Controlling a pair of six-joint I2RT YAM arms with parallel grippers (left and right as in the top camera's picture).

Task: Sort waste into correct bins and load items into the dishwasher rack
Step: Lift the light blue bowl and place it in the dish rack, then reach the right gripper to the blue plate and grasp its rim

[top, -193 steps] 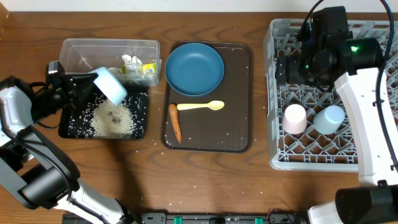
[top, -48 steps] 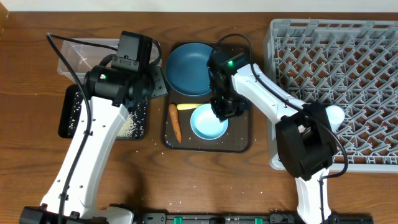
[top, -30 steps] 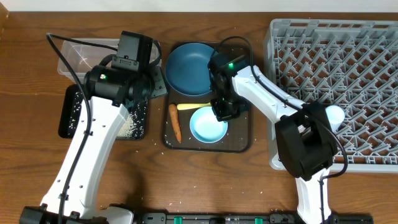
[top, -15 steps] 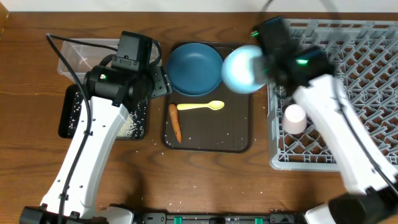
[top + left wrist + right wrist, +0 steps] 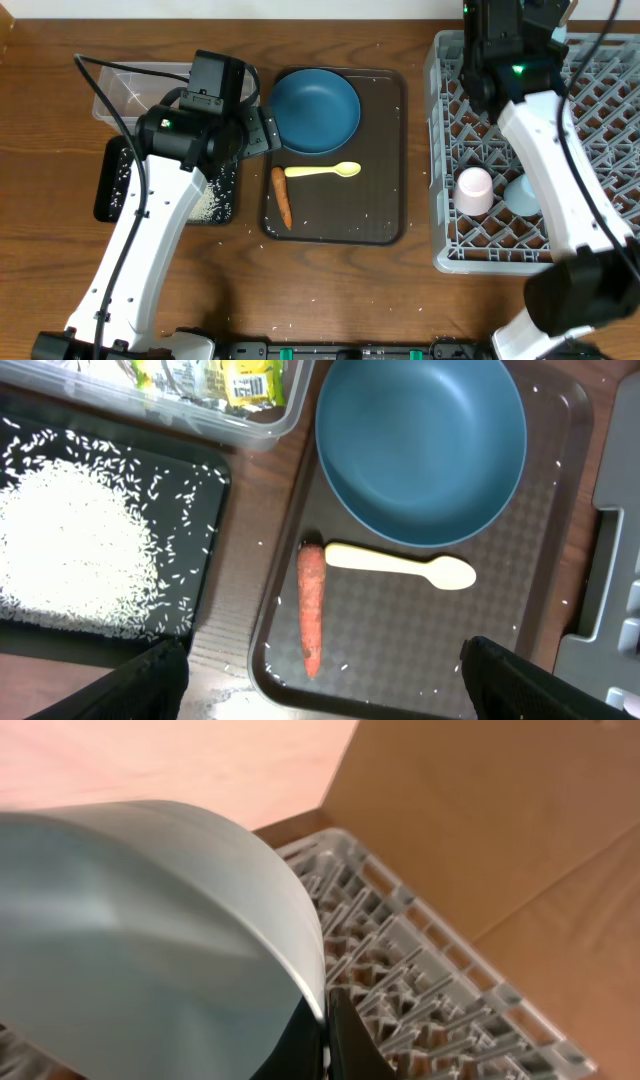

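Observation:
The light blue bowl (image 5: pixel 170 945) is hanging on edge above the rack's empty wires (image 5: pixel 375 955). My right gripper should now lower the bowl until the wires hold it, then let go.
My right gripper (image 5: pixel 325 1035) is shut on the rim of the light blue bowl (image 5: pixel 150 940), tilted on edge above the grey dishwasher rack (image 5: pixel 600 150). A pale pink cup (image 5: pixel 474 190) and a light blue cup (image 5: pixel 522 195) stand in the rack. My left gripper (image 5: pixel 320 700) hangs open and empty by the clear tub, just left of the dark blue plate. The orange carrot, pale yellow spoon (image 5: pixel 400 568) and dark blue plate (image 5: pixel 420 445) lie on the brown tray. White rice (image 5: pixel 70 550) fills the black tray (image 5: pixel 205 490). Wrappers (image 5: pixel 245 380) lie in the clear tub (image 5: pixel 200 420).
The dark brown serving tray (image 5: pixel 385 200) lies between the bins and the rack, with stray rice grains on it. The left arm (image 5: pixel 150 230) crosses over the black tray. A brown cardboard wall (image 5: pixel 500 810) rises behind the rack.
The right arm lifted the light blue bowl off the brown tray and swung it right, up over the rack. The left gripper's jaws spread wider; the left arm moved right.

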